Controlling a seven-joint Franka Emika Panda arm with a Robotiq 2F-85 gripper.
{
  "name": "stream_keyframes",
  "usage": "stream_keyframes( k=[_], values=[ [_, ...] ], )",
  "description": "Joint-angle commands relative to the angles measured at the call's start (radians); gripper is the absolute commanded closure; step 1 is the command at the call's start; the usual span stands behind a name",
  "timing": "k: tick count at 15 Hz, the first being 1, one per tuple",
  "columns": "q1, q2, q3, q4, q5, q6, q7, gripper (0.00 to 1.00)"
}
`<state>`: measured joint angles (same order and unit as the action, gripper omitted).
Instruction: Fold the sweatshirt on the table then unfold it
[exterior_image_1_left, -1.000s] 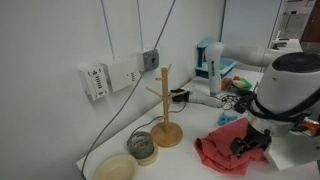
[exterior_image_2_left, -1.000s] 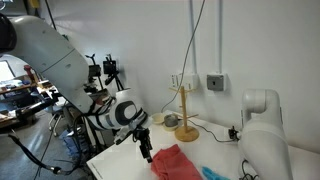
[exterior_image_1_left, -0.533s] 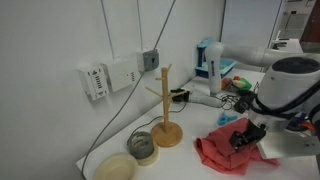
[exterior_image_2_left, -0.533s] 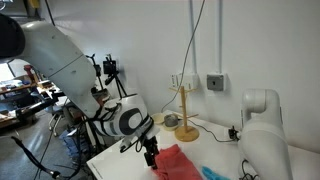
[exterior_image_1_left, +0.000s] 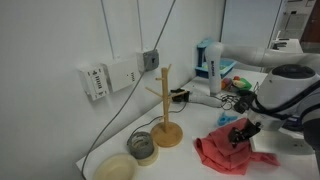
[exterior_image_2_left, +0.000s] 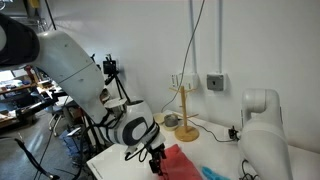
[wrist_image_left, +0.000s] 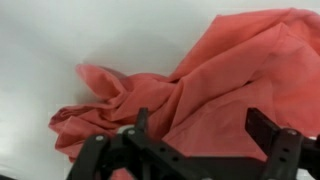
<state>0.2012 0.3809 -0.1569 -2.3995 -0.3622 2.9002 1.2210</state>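
The coral sweatshirt is bunched up in overlapping folds. My gripper should pinch the top layer under its fingers and lift it toward the sweatshirt's far end to open it up.
The coral sweatshirt lies crumpled on the white table, filling most of the wrist view. In the exterior views the sweatshirt is a rumpled heap near the table's edge. My gripper hangs just above the cloth with its fingers wide open, and nothing sits between them. The gripper is low over one side of the garment in both exterior views. No printed graphic shows on the fabric.
A wooden stand rises beside the sweatshirt, with a roll of tape and a round bowl near it. Cables run down the wall to sockets. Cluttered items stand at the far end.
The arm has lowered and moved closer over the sweatshirt. The fingers stayed open and the cloth has not shifted.
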Motion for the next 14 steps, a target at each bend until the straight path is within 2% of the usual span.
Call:
stream_keyframes(
  k=[1,2,3,11,12,13,14],
  values=[
    [0.076,0.035,-0.076,0.025,0.027,0.047,0.019,0.13],
    [0.096,0.032,-0.094,0.026,0.025,0.046,0.026,0.29],
    [0.110,0.037,-0.110,0.029,0.023,0.051,0.030,0.37],
    [0.164,0.072,-0.184,0.037,0.028,0.082,0.032,0.98],
    [0.158,0.073,-0.176,0.035,0.040,0.075,0.019,0.93],
    [0.159,0.073,-0.174,0.031,0.046,0.075,0.017,0.64],
    [0.166,0.073,-0.178,0.029,0.047,0.071,0.019,0.67]
  ],
)
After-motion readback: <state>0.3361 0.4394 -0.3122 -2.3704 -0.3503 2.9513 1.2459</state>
